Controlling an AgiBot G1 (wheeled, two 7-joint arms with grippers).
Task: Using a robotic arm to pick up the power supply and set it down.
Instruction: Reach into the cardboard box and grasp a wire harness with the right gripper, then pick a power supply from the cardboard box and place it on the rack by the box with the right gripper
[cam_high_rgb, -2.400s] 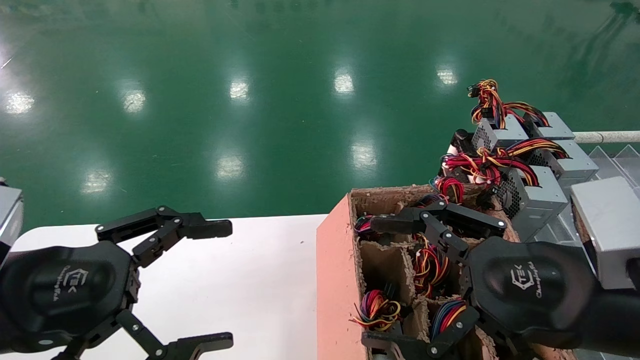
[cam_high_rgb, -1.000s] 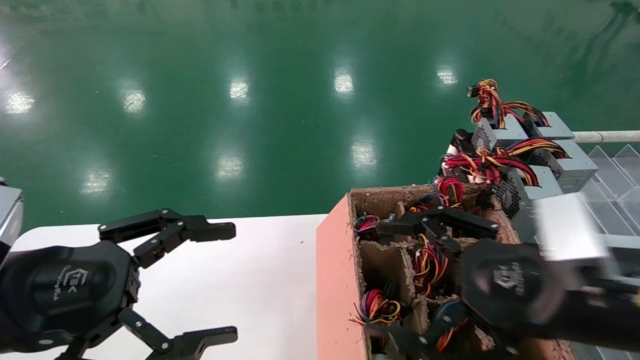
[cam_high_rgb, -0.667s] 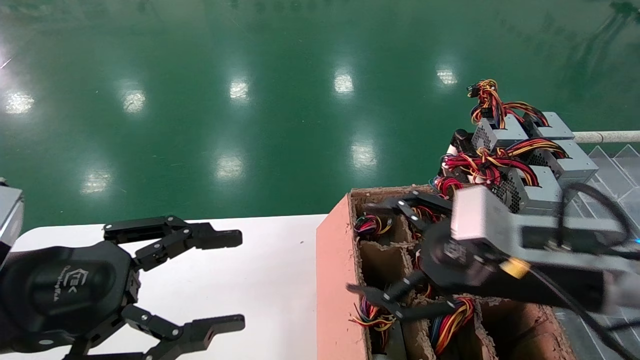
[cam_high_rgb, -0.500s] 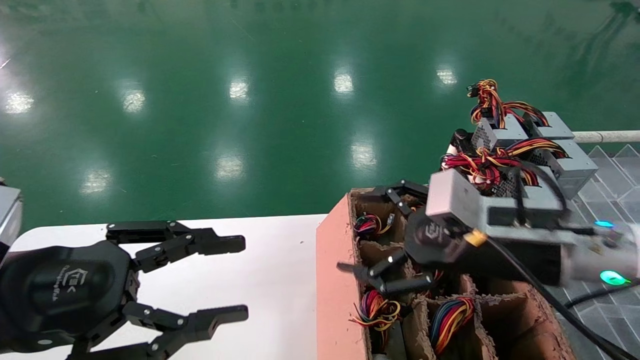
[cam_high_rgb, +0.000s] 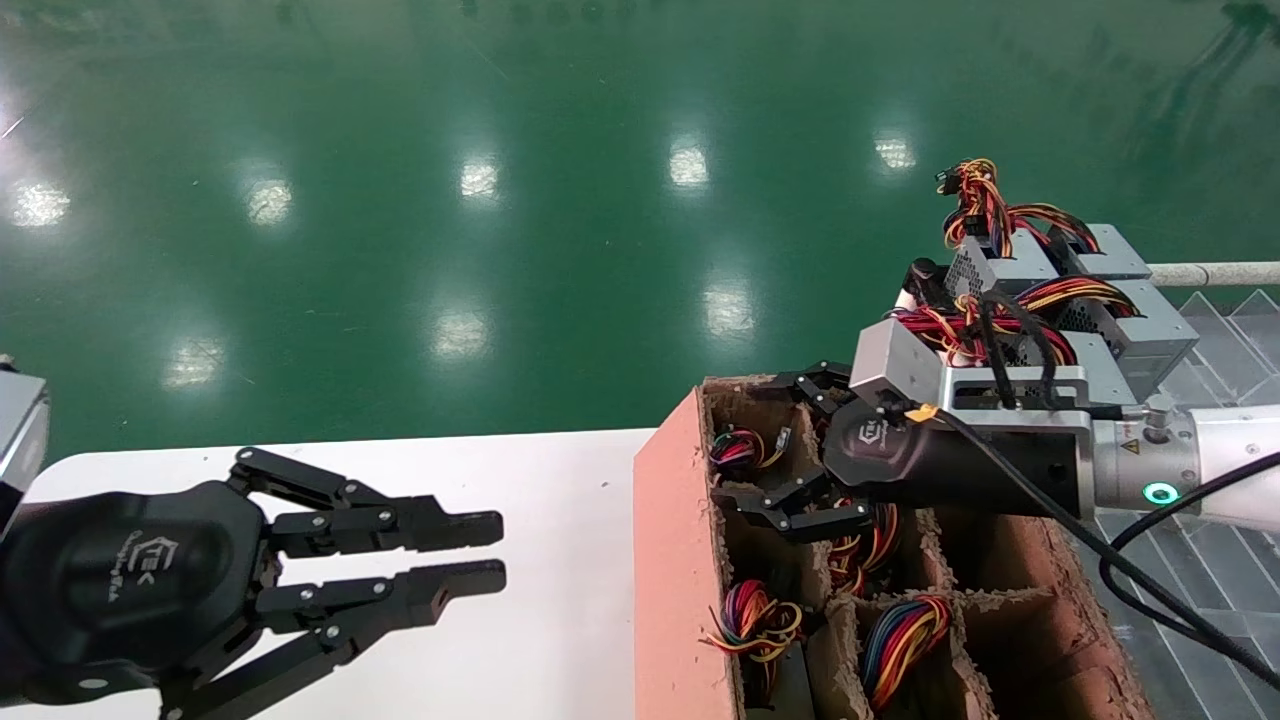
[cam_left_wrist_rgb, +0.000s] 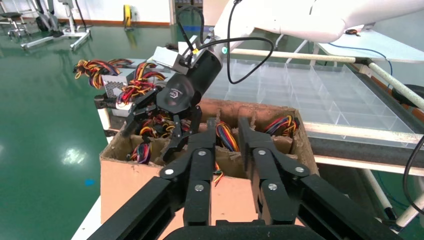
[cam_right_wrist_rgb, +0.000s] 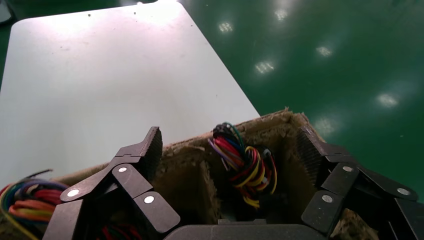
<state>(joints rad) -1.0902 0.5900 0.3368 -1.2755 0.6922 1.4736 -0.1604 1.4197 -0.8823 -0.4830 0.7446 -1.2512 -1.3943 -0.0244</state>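
Observation:
The wire bundle goes down into the cell, so the grey body of the power supply will come along and hang underneath when the robot lifts the bundle.
The power supply stands deep in the far-left cell of the cardboard box. Only its bundle of red, yellow, black and blue wires shows; its grey body is hidden in the cell. My right gripper hangs wide open just above that cell, one finger on each side of the wire bundle and touching nothing. It also shows in the left wrist view as the right gripper. My left gripper hovers over the white table, open by a narrow gap, with nothing between its fingers.
Other cells of the box hold more wire bundles. Behind the box four like grey boxes sit in a stepped row with their wires. A clear divided tray lies at the right. The green floor lies beyond the table's edge.
My right arm swung from the box's near side to its far-left cell, turning its wrist, and stayed open. My left gripper's fingers drew in from wide open to a narrow gap.

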